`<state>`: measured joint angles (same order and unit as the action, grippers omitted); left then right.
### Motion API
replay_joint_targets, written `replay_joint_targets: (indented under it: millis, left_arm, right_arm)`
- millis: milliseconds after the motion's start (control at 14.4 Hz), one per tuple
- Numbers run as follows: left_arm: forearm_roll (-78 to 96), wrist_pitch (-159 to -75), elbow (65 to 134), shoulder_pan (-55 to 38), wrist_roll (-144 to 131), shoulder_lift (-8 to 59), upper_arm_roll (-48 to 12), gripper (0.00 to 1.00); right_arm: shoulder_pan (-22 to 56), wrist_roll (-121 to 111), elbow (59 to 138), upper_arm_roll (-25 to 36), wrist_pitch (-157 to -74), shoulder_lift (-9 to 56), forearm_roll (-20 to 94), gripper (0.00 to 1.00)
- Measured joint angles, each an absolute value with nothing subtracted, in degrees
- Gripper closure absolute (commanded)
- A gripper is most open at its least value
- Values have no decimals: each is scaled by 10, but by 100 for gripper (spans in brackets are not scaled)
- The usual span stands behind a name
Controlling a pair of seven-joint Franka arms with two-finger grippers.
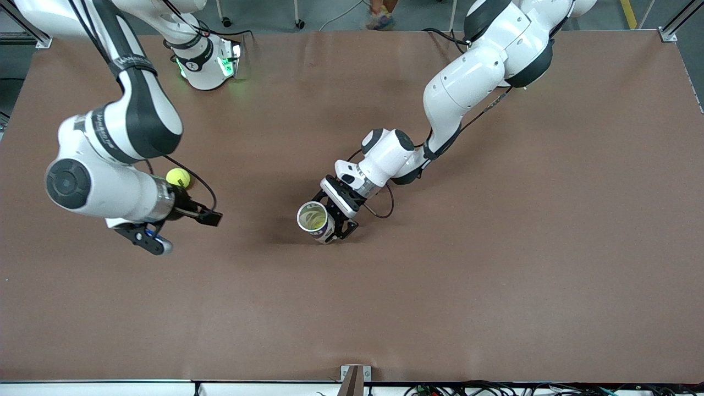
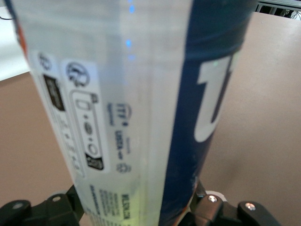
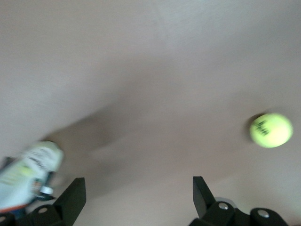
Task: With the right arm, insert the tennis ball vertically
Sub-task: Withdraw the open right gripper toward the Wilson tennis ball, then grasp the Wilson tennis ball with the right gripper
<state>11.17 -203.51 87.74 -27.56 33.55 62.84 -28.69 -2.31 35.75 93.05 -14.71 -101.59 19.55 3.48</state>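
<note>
The ball can's opening seems wider than the yellow tennis ball, so I expect the ball to fall well below the can's rim when I put it in.
The yellow tennis ball lies on the brown table toward the right arm's end. My right gripper hovers open and empty over bare table beside the ball, which sits off to one side of its fingers, not between them. A tall clear-and-blue ball can stands upright mid-table, its open mouth up and something yellowish inside. My left gripper is closed around the can's lower part, holding it between its fingers.
The brown table top stretches wide around both arms. The right arm's base with green lights stands at the table's edge farthest from the camera. A cable loops from the left wrist beside the can.
</note>
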Motion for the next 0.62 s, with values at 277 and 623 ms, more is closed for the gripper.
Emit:
replay_joint_targets:
  millis: [277, 623]
  left_arm:
    - [112, -2035, 886, -275, 335, 629, -286, 13]
    - [112, -2035, 890, -275, 335, 629, -286, 13]
  right_arm:
    - [-103, 191, 1115, -146, -1120, 100, 34, 0]
    - [-181, 35, 1297, -145, -1278, 69, 34, 0]
